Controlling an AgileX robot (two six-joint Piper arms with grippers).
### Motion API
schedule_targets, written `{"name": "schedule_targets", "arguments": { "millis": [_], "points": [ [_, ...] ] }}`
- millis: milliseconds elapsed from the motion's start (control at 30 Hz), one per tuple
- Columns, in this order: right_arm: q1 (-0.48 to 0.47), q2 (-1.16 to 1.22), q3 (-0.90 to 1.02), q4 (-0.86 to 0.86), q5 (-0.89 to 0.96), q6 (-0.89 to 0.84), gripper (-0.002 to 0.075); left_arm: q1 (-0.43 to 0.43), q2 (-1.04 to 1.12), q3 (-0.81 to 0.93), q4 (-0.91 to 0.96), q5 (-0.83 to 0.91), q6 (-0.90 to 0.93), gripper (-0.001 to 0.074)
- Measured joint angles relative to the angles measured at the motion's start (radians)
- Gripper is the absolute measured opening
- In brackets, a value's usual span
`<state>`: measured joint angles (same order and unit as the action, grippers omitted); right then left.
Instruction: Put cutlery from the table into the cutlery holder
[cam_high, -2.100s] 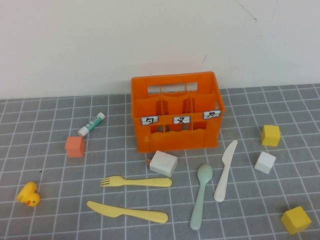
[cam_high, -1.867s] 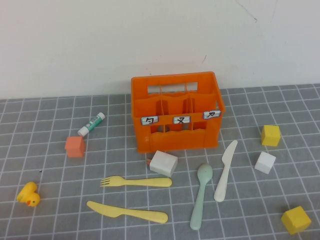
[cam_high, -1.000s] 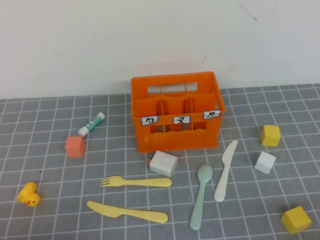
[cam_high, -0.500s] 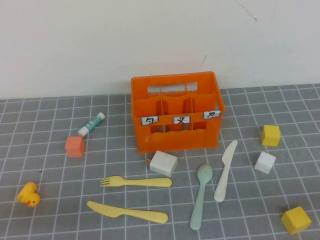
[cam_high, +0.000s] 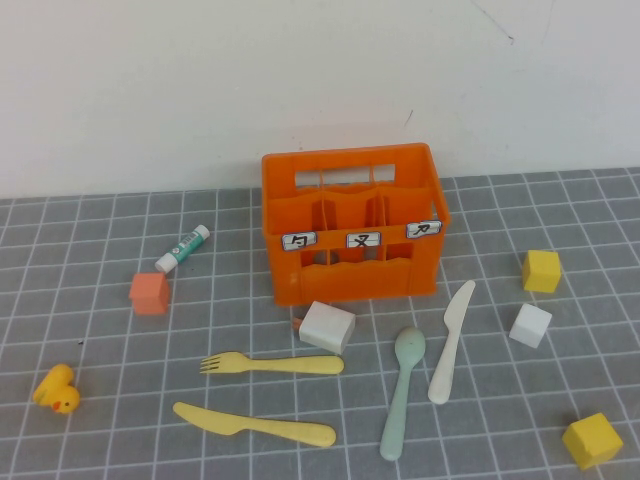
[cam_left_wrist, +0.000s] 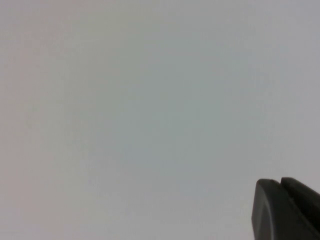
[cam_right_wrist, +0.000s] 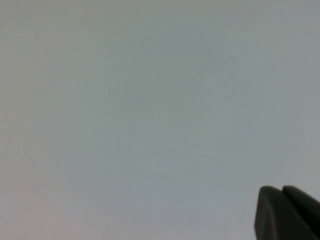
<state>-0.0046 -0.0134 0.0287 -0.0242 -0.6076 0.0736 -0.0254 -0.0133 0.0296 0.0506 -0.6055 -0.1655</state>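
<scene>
The pale yellow knife (cam_high: 226, 423) lies crosswise to the cutlery holder, so my left gripper should stay shut and swing the knife's handle (cam_high: 298, 431) round before taking it.
The orange cutlery holder (cam_high: 352, 222) stands at the back middle of the grid table (cam_high: 100, 420). In front of it lie the pale yellow fork (cam_high: 270, 363), the pale yellow knife (cam_high: 254, 424), the mint-green spoon (cam_high: 400, 391) and the cream-white knife (cam_high: 451, 340). Neither arm shows in the high view. My left gripper (cam_left_wrist: 279, 182) is shut and empty and faces a blank pale surface. My right gripper (cam_right_wrist: 281, 189) is also shut and empty and faces a blank pale surface.
A white block (cam_high: 327, 326) sits against the holder's front. A glue stick (cam_high: 182, 248), a small orange cube (cam_high: 150, 293) and a yellow duck (cam_high: 56, 389) lie at the left. Two yellow cubes (cam_high: 541, 270) (cam_high: 590, 440) and a white cube (cam_high: 530, 325) lie at the right.
</scene>
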Motion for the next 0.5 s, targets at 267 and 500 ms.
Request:
{"name": "schedule_targets", "arguments": {
  "millis": [267, 500],
  "points": [
    [0.0, 0.0, -0.076, 0.015, 0.173, 0.031, -0.0003, 0.0, -0.001, -0.047, -0.184, 0.072, -0.011, -0.0001],
    [0.0, 0.034, -0.369, -0.07, 0.619, 0.011, -0.0003, 0.0, 0.056, -0.327, -0.324, 0.588, 0.025, -0.0001]
  ]
}}
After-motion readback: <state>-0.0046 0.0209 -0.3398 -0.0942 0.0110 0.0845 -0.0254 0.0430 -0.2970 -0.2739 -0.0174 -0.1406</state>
